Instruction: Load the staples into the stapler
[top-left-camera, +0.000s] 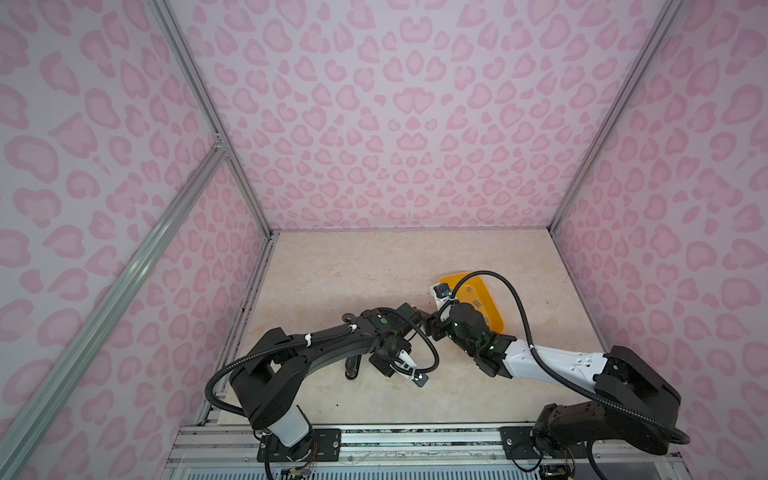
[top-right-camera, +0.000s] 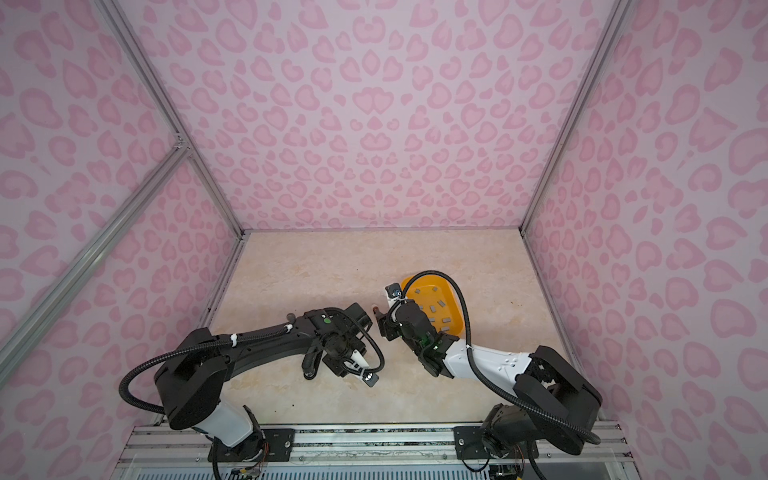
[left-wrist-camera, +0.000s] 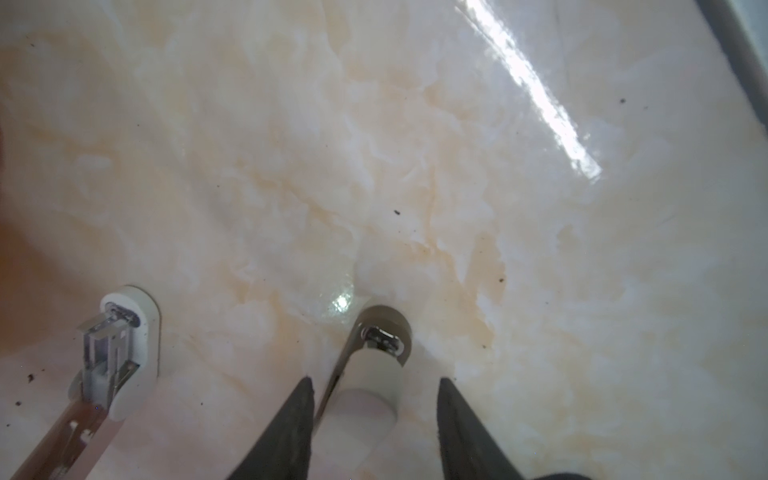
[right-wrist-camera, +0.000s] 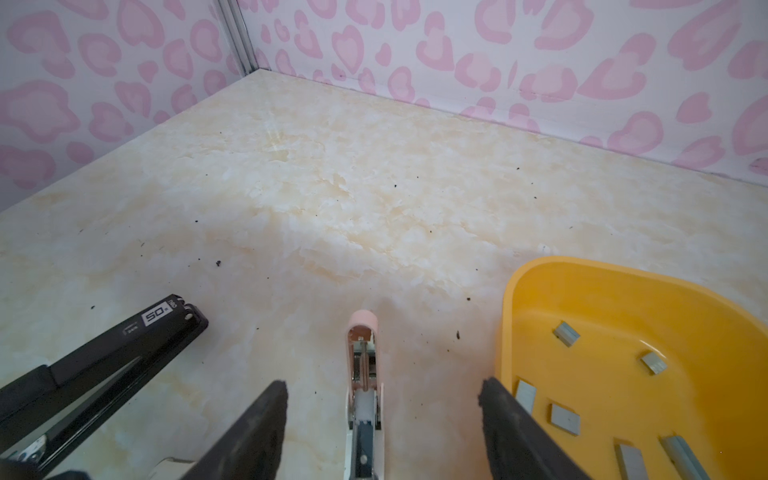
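Note:
The white-and-grey stapler's cap (left-wrist-camera: 360, 412) lies over its channel, so next I raise the stapler with my left gripper and turn its head end (left-wrist-camera: 382, 334) toward my right gripper.
A small pink-and-white stapler (right-wrist-camera: 362, 374) lies open on the marble floor, its metal channel facing up. My right gripper (right-wrist-camera: 384, 386) hangs over it, open, with one finger on each side and nothing held. Several grey staples (right-wrist-camera: 565, 417) lie in the orange tray (right-wrist-camera: 540, 270) beside the right finger. My left gripper (left-wrist-camera: 376, 380) straddles a white-and-grey stapler part (left-wrist-camera: 374, 365). A gap shows at one finger. The same open channel (left-wrist-camera: 112, 340) lies off to one side. In a top view both grippers (top-right-camera: 365, 322) (top-right-camera: 382, 328) are near each other at mid-floor, but apart.
A black stapler (right-wrist-camera: 124, 345) lies open close to the right gripper's other finger. The orange tray (top-right-camera: 432, 291) sits at the right, partly under the right arm's cable. Pink patterned walls (top-left-camera: 395, 124) enclose the floor on three sides.

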